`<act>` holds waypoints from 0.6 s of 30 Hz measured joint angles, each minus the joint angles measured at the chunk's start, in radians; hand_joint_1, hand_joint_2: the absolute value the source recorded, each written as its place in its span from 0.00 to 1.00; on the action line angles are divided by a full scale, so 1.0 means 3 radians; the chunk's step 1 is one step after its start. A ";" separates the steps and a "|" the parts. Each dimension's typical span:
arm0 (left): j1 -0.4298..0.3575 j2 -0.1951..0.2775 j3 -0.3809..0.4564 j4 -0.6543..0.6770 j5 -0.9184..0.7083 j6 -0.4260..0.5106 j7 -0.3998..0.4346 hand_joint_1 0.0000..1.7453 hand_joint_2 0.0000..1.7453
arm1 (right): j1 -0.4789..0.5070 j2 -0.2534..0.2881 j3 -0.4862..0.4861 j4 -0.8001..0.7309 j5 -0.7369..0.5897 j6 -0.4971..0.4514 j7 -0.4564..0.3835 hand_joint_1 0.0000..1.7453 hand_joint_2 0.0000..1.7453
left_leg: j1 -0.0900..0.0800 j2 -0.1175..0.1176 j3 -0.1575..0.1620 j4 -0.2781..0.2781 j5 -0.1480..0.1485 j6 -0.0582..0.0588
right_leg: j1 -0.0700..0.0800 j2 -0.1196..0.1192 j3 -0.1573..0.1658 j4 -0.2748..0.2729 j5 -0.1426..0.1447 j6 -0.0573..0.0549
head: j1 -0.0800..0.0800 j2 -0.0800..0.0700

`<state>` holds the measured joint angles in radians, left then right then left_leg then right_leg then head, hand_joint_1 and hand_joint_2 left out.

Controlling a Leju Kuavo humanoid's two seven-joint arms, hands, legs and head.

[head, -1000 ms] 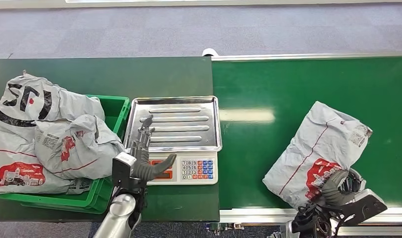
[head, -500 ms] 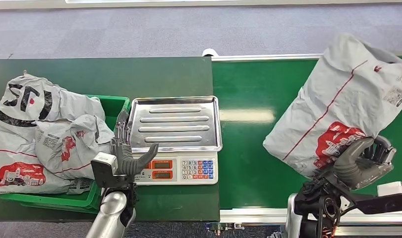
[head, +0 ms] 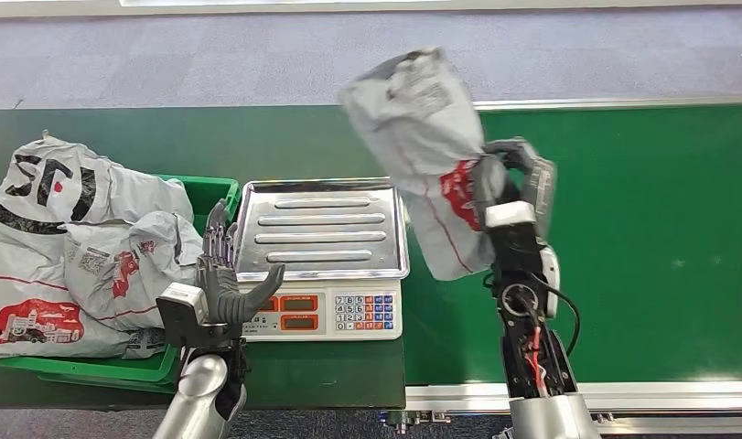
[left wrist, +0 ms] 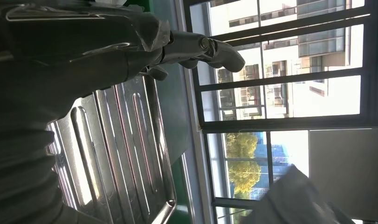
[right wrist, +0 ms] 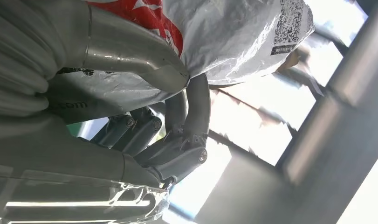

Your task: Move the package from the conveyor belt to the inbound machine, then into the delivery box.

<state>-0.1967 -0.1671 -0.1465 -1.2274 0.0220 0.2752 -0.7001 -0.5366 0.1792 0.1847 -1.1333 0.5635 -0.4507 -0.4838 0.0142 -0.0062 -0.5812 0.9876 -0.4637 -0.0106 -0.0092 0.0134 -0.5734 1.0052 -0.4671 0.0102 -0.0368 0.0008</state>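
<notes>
I am holding the grey package (head: 422, 160), and it stands out wide from the grip at its side (head: 483, 187). The package will stay spread instead of drooping when I carry it.
My right hand (head: 504, 183) grips a grey plastic package (head: 426, 146) with a red print, held up in the air over the right edge of the scale's steel tray (head: 321, 229). In the right wrist view the package (right wrist: 233, 32) fills the space above the thumb and fingers (right wrist: 177, 135) that clasp it. The scale (head: 335, 313) with its keypad stands between the green belt (head: 623, 238) and the green delivery box (head: 202, 206). My left hand (head: 222, 279) is open, fingers spread, at the tray's front left corner; the left wrist view shows its fingers (left wrist: 201, 46) over the tray (left wrist: 126, 154).
Several grey packages (head: 83, 247) are heaped in and over the green box at the left. The dark table (head: 211, 137) lies behind the scale. The belt's metal rail (head: 623, 395) runs along the front edge.
My right arm has lifted the package off the belt and swung it left, from the belt's front right to above the scale's right edge. My left hand shifted slightly left and stayed open.
</notes>
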 joint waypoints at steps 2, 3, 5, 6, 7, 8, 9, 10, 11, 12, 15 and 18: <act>0.0006 0.0012 0.0000 0.0001 0.0008 -0.0019 0.0000 0.00 1.00 | -0.0231 -0.0052 0.0219 0.0515 0.0303 0.0115 0.0230 1.00 1.00 | 0.0000 -0.0008 -0.0001 0.0000 0.0003 0.0002 | 0.0000 -0.0008 0.0001 0.0000 0.0000 0.0000 | 0.0001 0.0000; 0.0012 0.0018 0.0000 0.0001 0.0010 -0.0029 0.0000 0.00 1.00 | -0.0324 -0.0070 0.0315 0.0741 0.0413 0.0168 0.0297 1.00 1.00 | 0.0000 -0.0013 -0.0002 0.0000 0.0004 0.0002 | 0.0000 -0.0013 0.0001 0.0000 0.0000 0.0000 | 0.0001 0.0000; 0.0023 0.0028 0.0001 0.0001 0.0010 -0.0048 0.0000 0.00 1.00 | -0.0467 -0.0089 0.0471 0.1097 0.0556 0.0256 0.0361 1.00 1.00 | 0.0000 -0.0016 -0.0004 0.0000 0.0004 0.0003 | 0.0000 -0.0016 0.0001 0.0000 0.0000 0.0000 | 0.0001 0.0000; 0.0025 0.0033 0.0001 0.0001 0.0010 -0.0056 0.0000 0.00 1.00 | -0.0528 -0.0095 0.0536 0.1238 0.0604 0.0289 0.0377 1.00 1.00 | 0.0000 -0.0016 -0.0004 0.0000 0.0004 0.0003 | 0.0000 -0.0016 0.0001 0.0000 0.0000 0.0000 | 0.0001 0.0000; 0.0026 0.0038 0.0001 0.0001 0.0007 -0.0062 0.0000 0.00 1.00 | -0.0580 -0.0100 0.0595 0.1362 0.0641 0.0323 0.0388 1.00 1.00 | 0.0000 -0.0015 -0.0005 0.0000 0.0003 0.0002 | 0.0000 -0.0016 0.0000 0.0000 0.0000 0.0001 | 0.0001 0.0000; 0.0027 0.0041 0.0001 0.0001 0.0002 -0.0068 0.0000 0.00 1.00 | -0.0627 -0.0103 0.0645 0.1463 0.0667 0.0363 0.0392 1.00 1.00 | 0.0000 -0.0015 -0.0005 0.0000 0.0003 0.0002 | 0.0000 -0.0016 0.0000 0.0000 0.0000 0.0001 | 0.0001 0.0000; 0.0027 0.0043 0.0001 0.0001 -0.0004 -0.0073 0.0000 0.00 1.00 | -0.0669 -0.0105 0.0691 0.1554 0.0685 0.0409 0.0393 1.00 1.00 | 0.0000 -0.0015 -0.0005 0.0000 0.0003 0.0002 | 0.0000 -0.0015 -0.0001 0.0000 0.0000 0.0001 | 0.0001 0.0000; 0.0026 0.0044 0.0001 0.0001 -0.0011 -0.0077 0.0000 0.00 1.00 | -0.0705 -0.0105 0.0733 0.1632 0.0694 0.0453 0.0391 1.00 1.00 | 0.0000 -0.0014 -0.0005 0.0000 0.0002 0.0002 | 0.0000 -0.0015 -0.0001 0.0000 0.0000 0.0001 | 0.0001 0.0000; 0.0026 0.0045 0.0001 0.0002 -0.0016 -0.0081 0.0000 0.00 1.00 | -0.0735 -0.0101 0.0767 0.1696 0.0692 0.0486 0.0386 1.00 1.00 | 0.0000 -0.0014 -0.0005 0.0000 0.0002 0.0002 | 0.0000 -0.0014 -0.0001 0.0000 0.0000 0.0001 | 0.0001 0.0000; 0.0026 0.0045 0.0001 0.0003 -0.0020 -0.0084 0.0000 0.00 1.00 | -0.0760 -0.0094 0.0793 0.1755 0.0682 0.0507 0.0378 1.00 1.00 | 0.0000 -0.0014 -0.0005 0.0000 0.0002 0.0002 | 0.0000 -0.0014 -0.0001 0.0000 0.0000 0.0001 | 0.0001 0.0000; 0.0025 0.0043 0.0001 0.0004 -0.0029 -0.0100 0.0000 0.00 1.00 | -0.0806 -0.0060 0.0834 0.1887 0.0614 0.0517 0.0340 1.00 1.00 | 0.0000 -0.0013 -0.0003 0.0000 0.0002 0.0002 | 0.0000 -0.0013 -0.0001 0.0000 0.0000 0.0000 | 0.0001 0.0000; 0.0025 0.0041 0.0002 0.0005 -0.0038 -0.0115 0.0000 0.00 1.00 | -0.0817 -0.0030 0.0825 0.1960 0.0434 0.0491 0.0219 1.00 1.00 | 0.0000 -0.0012 -0.0002 0.0000 0.0003 0.0002 | 0.0000 -0.0012 -0.0001 0.0000 0.0000 0.0000 | 0.0001 0.0000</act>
<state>-0.1891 -0.1549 -0.1459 -1.2260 0.0106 0.2406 -0.7001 -0.7817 0.1701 0.4323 -0.5452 0.6938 -0.3035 -0.4182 0.0143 -0.0096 -0.5819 0.9877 -0.4630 -0.0101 -0.0091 0.0098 -0.5737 1.0052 -0.4672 0.0103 -0.0366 0.0008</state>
